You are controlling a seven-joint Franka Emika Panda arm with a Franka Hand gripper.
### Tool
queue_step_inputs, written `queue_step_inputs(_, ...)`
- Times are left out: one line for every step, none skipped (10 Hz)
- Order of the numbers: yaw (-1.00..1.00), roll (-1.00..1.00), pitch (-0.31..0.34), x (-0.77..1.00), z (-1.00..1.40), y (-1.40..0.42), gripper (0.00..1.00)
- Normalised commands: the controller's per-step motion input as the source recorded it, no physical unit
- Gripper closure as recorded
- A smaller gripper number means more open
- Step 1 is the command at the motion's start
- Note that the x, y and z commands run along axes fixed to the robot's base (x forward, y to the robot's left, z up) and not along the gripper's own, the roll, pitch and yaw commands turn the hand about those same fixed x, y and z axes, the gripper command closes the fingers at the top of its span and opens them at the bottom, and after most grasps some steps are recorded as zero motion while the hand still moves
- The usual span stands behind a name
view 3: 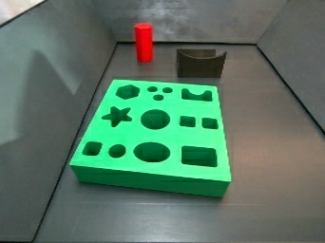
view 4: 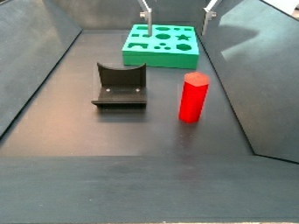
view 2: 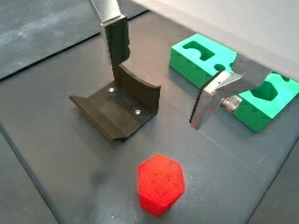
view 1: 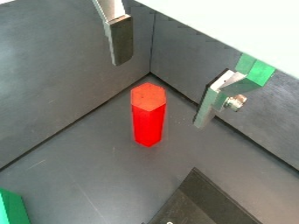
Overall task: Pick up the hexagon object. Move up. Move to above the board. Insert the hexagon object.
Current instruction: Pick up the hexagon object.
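I expect the top of the hexagon object [view 3: 143,43] to stay sticking out of the hole when I insert it, because the object stands taller than the board's front edge [view 3: 148,181].
The red hexagon object [view 4: 193,96] stands upright on the dark floor, also seen in a side view [view 3: 143,41] and in both wrist views [view 1: 147,114] [view 2: 160,184]. The green board [view 3: 152,177] lies flat with its shaped holes empty; it also shows in a side view [view 4: 158,59] and partly in a wrist view [view 2: 187,63]. My gripper [view 1: 166,74] is open and empty, well above the floor, apart from the hexagon object. Its fingertips [view 4: 146,12] show at the top edge of a side view, near the board's far end.
The dark fixture [view 4: 121,86] stands on the floor beside the hexagon object, between it and a side wall; it also shows in a side view [view 3: 200,62] and a wrist view [view 2: 117,105]. Sloping grey walls enclose the floor.
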Motion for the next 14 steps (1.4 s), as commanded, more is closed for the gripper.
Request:
queue_step_inputs(0.00,0.00,0.000,-0.06,-0.09,0.00,0.00)
queue_step_inputs(0.00,0.00,0.000,-0.06,-0.31,0.04,0.00)
queue_step_inputs(0.00,0.00,-0.004,-0.20,-0.35,0.10,0.00)
queue_step_inputs(0.00,0.00,-0.013,-0.21,-0.33,0.20,0.00)
queue_step_inputs(0.07,-0.02,0.000,-0.09,-0.34,0.23,0.00)
queue_step_inputs(-0.09,-0.08,-0.017,-0.13,-0.28,0.15,0.00)
queue_step_inputs(-0.25,-0.07,-0.029,-0.17,-0.27,0.13,0.00)
queue_step_inputs(-0.36,-0.08,-0.027,-0.08,-0.30,0.11,0.00)
queue_step_inputs(-0.44,-0.06,-0.020,-0.14,-0.29,0.13,0.00)
queue_step_inputs(-0.34,-0.02,0.000,-0.16,-0.29,0.17,0.00)
queue_step_inputs(-0.33,-0.01,0.000,-0.18,-0.31,0.19,0.00)
queue_step_inputs(-0.33,-0.06,-0.004,-0.14,-0.30,0.21,0.00)
queue_step_inputs(-0.34,-0.11,-0.034,-0.09,-0.29,0.19,0.00)
queue_step_inputs(-0.34,-0.15,-0.079,-0.05,-0.32,0.14,0.00)
